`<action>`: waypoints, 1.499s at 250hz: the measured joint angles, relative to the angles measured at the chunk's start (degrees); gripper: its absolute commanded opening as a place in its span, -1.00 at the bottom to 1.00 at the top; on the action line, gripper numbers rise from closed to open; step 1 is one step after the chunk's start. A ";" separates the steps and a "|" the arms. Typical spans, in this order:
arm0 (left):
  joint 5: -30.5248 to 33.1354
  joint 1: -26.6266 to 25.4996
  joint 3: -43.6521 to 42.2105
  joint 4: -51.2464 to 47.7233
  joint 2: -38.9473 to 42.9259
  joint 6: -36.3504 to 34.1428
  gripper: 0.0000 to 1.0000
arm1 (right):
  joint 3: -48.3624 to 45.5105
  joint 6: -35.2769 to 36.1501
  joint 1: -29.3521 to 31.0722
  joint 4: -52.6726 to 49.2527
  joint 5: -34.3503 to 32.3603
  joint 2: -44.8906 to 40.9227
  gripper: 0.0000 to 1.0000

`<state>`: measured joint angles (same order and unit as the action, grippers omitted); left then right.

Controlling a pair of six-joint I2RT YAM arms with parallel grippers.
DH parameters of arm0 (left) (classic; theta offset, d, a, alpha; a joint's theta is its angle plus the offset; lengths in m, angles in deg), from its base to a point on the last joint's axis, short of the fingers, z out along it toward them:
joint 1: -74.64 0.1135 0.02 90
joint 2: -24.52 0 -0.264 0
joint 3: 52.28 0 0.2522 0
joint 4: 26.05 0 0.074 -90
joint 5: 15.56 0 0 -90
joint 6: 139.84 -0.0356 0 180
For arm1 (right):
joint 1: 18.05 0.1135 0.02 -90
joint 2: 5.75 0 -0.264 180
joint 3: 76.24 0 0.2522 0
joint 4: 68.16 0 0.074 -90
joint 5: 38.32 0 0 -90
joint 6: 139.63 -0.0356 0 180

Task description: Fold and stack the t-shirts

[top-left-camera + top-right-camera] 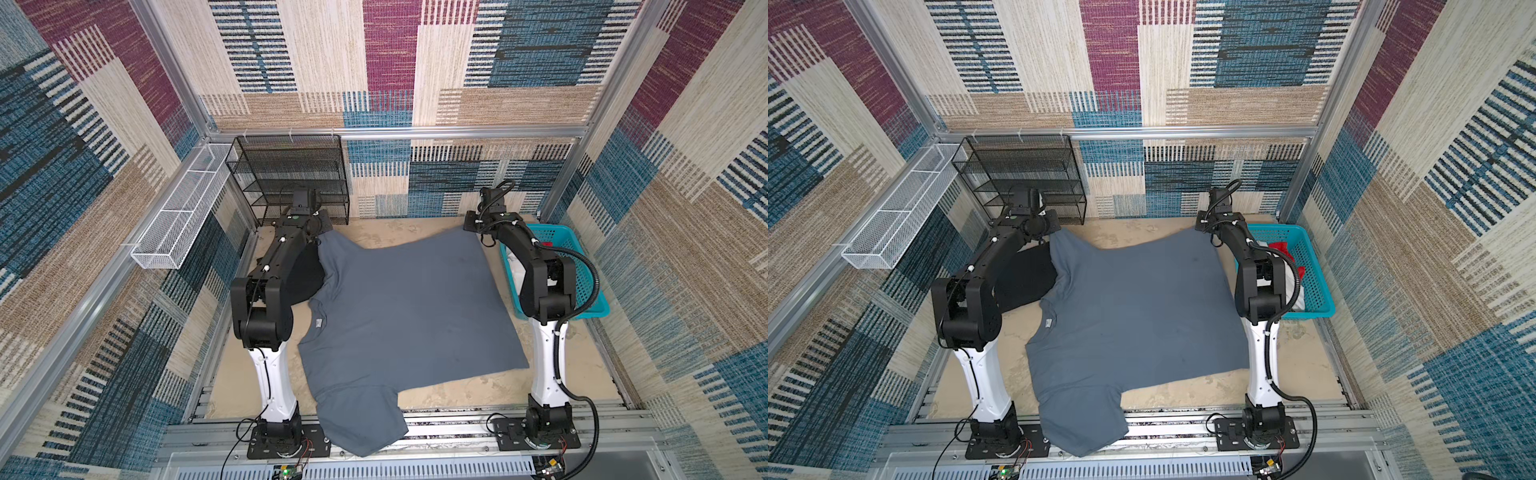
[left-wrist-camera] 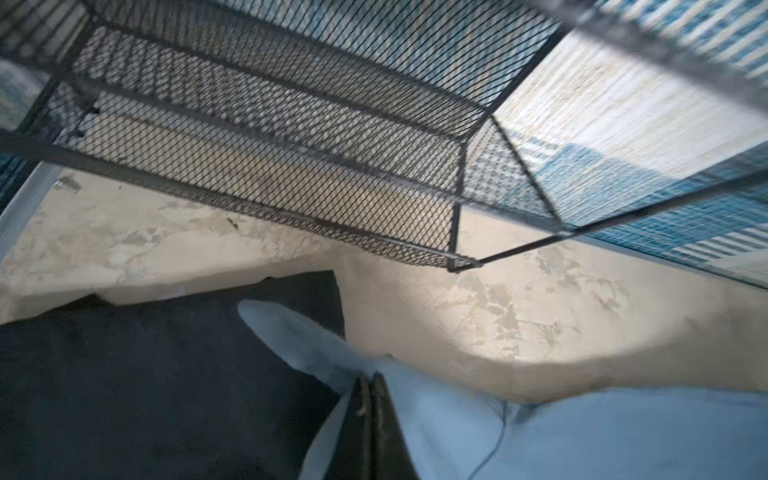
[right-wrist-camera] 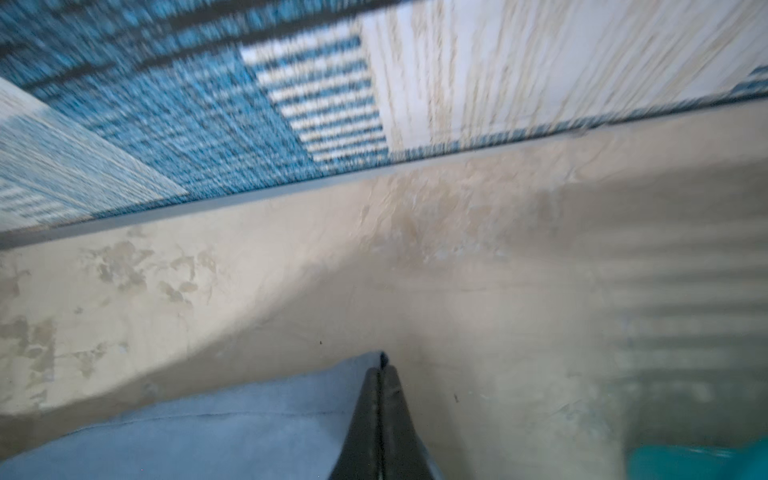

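Observation:
Both grippers hold the t-shirt's far side (image 1: 400, 252) by its ends, so my left gripper should next fold the far sleeve back over the blue-grey t-shirt's body (image 1: 352, 328) and let go there.
A large slate blue-grey t-shirt (image 1: 407, 311) (image 1: 1133, 316) lies spread over the sandy table, one sleeve hanging off the near edge. My left gripper (image 2: 370, 379) is shut on its far left sleeve corner (image 2: 291, 328). My right gripper (image 3: 381, 369) is shut on its far right hem corner (image 3: 249, 424). A black t-shirt (image 1: 305, 270) (image 1: 1025, 276) (image 2: 124, 395) lies flat under the left arm, partly covered by the blue-grey one. Red cloth (image 1: 1283, 249) and white cloth (image 1: 1295, 293) sit in the basket behind the right arm.
A black mesh rack (image 1: 291, 174) (image 2: 270, 145) stands at the back left, close to the left wrist. A white wire tray (image 1: 183, 212) hangs on the left wall. The turquoise basket (image 1: 590, 291) (image 3: 685, 461) sits at the right edge.

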<state>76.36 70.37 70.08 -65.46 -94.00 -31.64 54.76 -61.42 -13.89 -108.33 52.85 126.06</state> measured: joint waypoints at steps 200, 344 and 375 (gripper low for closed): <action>0.52 0.00 -24.02 1.16 22.86 2.56 -1.00 | -30.62 0.50 -1.66 10.69 -2.99 -23.12 -1.00; -1.42 -0.37 -55.45 0.94 48.41 11.96 -1.00 | -52.11 1.73 -1.66 19.39 -7.80 -36.24 -1.00; -3.32 -1.86 -63.25 1.49 52.76 14.75 -1.00 | -55.74 1.46 -1.64 20.76 -8.74 -37.70 -1.00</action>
<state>73.03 68.51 6.83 -63.97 -41.23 -16.89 -0.98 -59.95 -15.53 -87.57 44.11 88.36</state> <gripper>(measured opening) 0.048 0.049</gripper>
